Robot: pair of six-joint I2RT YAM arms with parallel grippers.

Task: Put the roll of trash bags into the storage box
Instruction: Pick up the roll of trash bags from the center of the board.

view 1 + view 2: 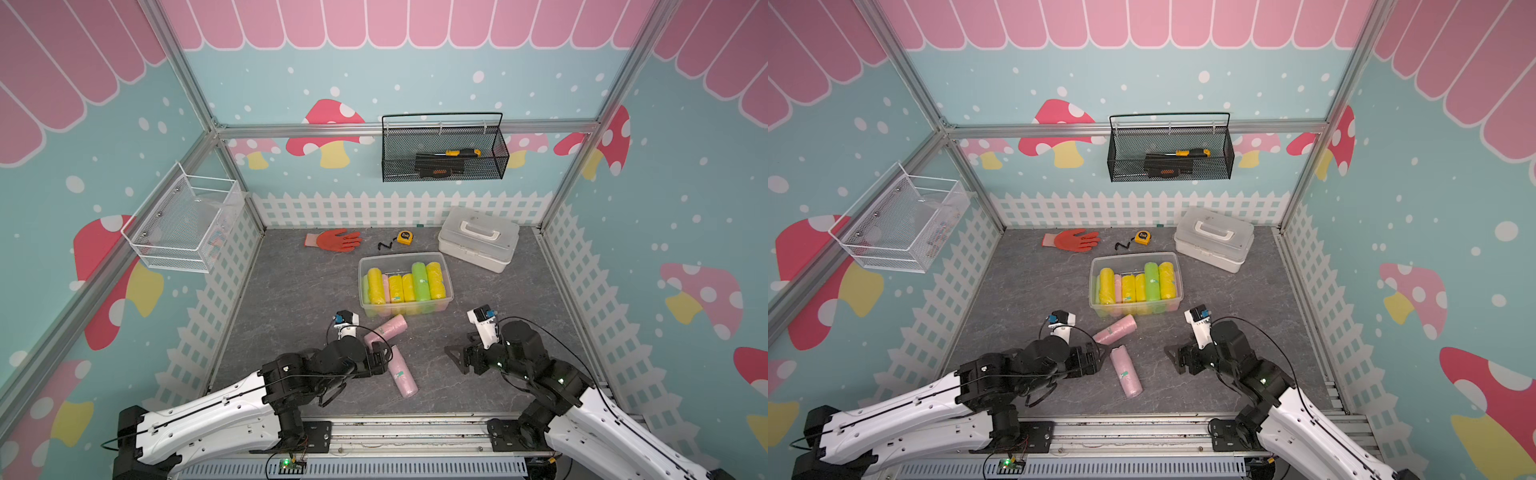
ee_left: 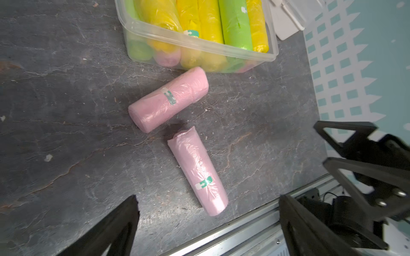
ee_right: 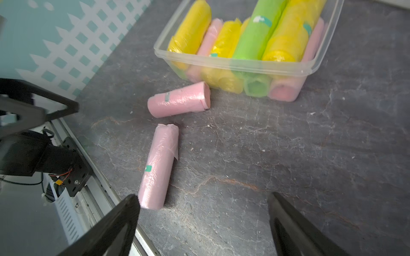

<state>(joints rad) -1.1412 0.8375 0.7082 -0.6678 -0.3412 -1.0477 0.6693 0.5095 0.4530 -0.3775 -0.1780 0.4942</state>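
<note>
Next, I turn my left gripper in line with the closer pink roll, since it slants across the gripper's opening, and then take it around its green label.
Two pink rolls of trash bags lie on the grey table in front of the storage box, a clear tub holding several yellow, green and pink rolls. One pink roll lies slanted just before the box's front wall. The other pink roll lies closer to the front rail. My left gripper is open, high above the two rolls, holding nothing. In the left wrist view the left gripper stands wide high above the end of the closer roll. My right gripper is open and empty, to the right of both rolls.
A white case with a handle stands behind the box on the right. An orange glove and a yellow tape measure lie at the back. A black mesh basket hangs on the back wall, a white wire basket on the left wall.
</note>
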